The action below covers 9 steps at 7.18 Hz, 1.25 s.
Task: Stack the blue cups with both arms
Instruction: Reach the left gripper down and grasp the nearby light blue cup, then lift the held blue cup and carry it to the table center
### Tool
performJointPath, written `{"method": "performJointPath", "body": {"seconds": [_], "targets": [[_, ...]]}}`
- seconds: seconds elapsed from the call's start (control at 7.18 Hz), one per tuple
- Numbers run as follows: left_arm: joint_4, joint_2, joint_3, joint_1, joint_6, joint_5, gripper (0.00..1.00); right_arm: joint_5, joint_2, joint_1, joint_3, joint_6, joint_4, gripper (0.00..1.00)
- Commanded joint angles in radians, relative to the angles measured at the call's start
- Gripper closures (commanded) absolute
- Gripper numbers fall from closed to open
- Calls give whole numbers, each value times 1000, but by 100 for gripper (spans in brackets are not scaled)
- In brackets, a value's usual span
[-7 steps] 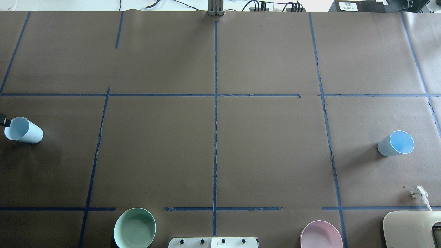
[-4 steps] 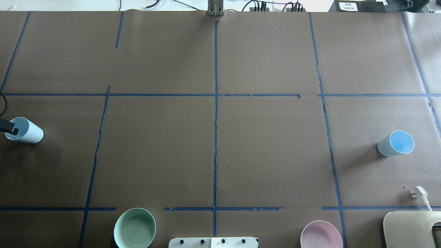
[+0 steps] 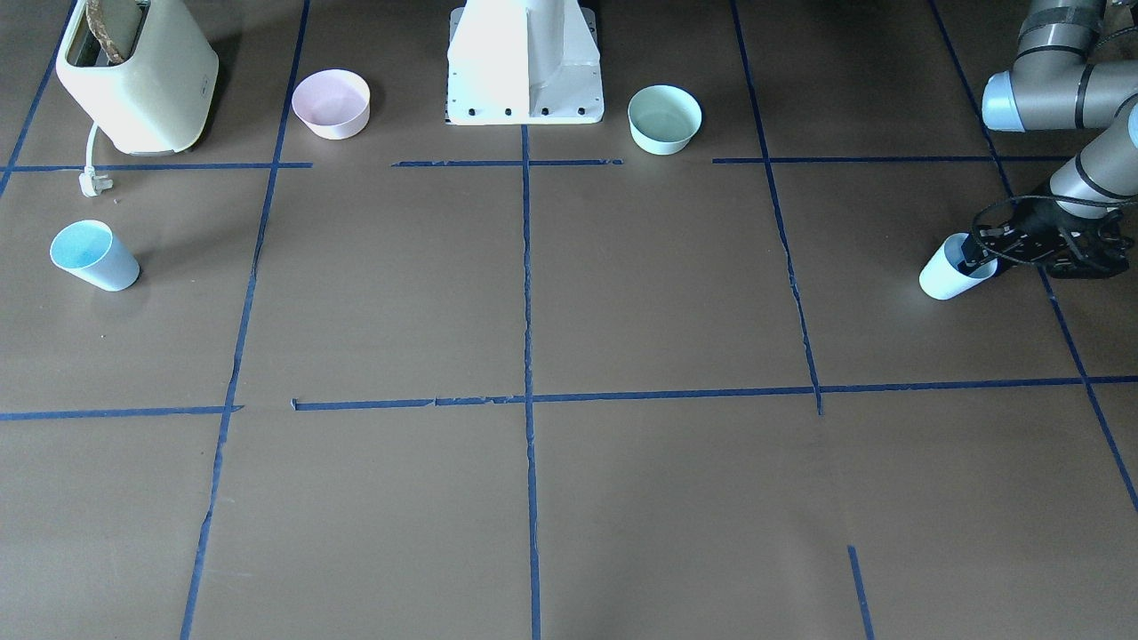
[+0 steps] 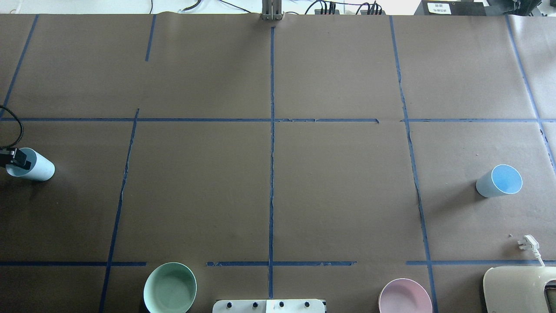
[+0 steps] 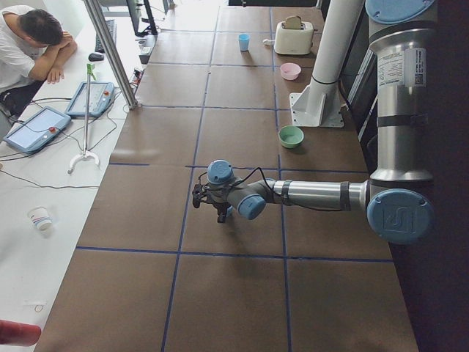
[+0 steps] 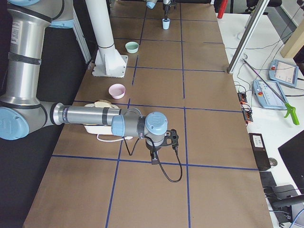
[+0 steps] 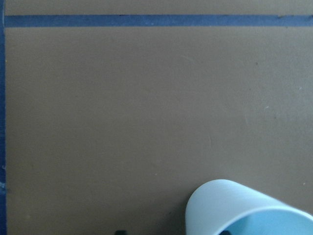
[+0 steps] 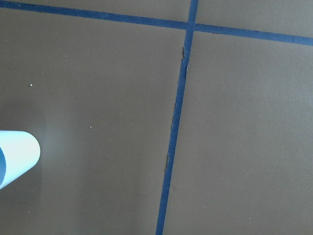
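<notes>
The blue cup (image 3: pixel 94 256) near the toaster gets narrower toward its base (image 3: pixel 122 276), so I expect it to go down almost to its rim when I lower it into the other one.
One blue cup (image 4: pixel 37 167) stands upright at the table's far left; it also shows in the front view (image 3: pixel 941 277) and the left wrist view (image 7: pixel 244 210). My left gripper (image 4: pixel 16 160) is down at its rim, open, with one finger inside the mouth and one outside; the front view (image 3: pixel 975 260) shows the same. The other blue cup (image 4: pixel 499 180) stands upright at the far right, alone, and shows at the edge of the right wrist view (image 8: pixel 14 156). My right gripper (image 6: pixel 154 159) shows in the exterior right view, above the table near that cup; I cannot tell if it is open.
A mint-green bowl (image 4: pixel 170 288) and a pink bowl (image 4: pixel 405 298) stand beside the white pedestal (image 3: pixel 524 62) at the robot's base. A cream toaster (image 3: pixel 133 76) with a white plug (image 4: pixel 527 242) stands near the right cup. A person (image 5: pixel 29 44) sits beyond the table.
My left gripper has come in from the view's left edge and its finger has moved into the mouth of the left cup. Both cups stay in place.
</notes>
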<state>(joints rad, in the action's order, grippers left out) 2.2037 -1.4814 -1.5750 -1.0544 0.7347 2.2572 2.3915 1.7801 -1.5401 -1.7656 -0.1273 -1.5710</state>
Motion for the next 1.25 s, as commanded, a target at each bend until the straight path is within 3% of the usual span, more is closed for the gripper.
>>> {"method": "performJointPath", "body": {"seconds": [0.0,0.28,0.42,0.56,0.84,1.11], "targets": [[2,-8,-5,2,11,1,100,0,-1,0,0,0,0,0],[-19,-16,-95,2,25,13,100,0,-1,0,0,0,0,0],[-98,-72,-149,4,26,13,100,0,1,0,0,0,0,0],[-216,-189,-174,19,29,13,100,0,1,0,-2,2,0,0],[-410,-444,-162,164,220,-7,100,0,-1,0,-2,2,0,0],[-452,-714,-64,380,554,-187,100,2,-1,0,-2,3,5,0]]}}
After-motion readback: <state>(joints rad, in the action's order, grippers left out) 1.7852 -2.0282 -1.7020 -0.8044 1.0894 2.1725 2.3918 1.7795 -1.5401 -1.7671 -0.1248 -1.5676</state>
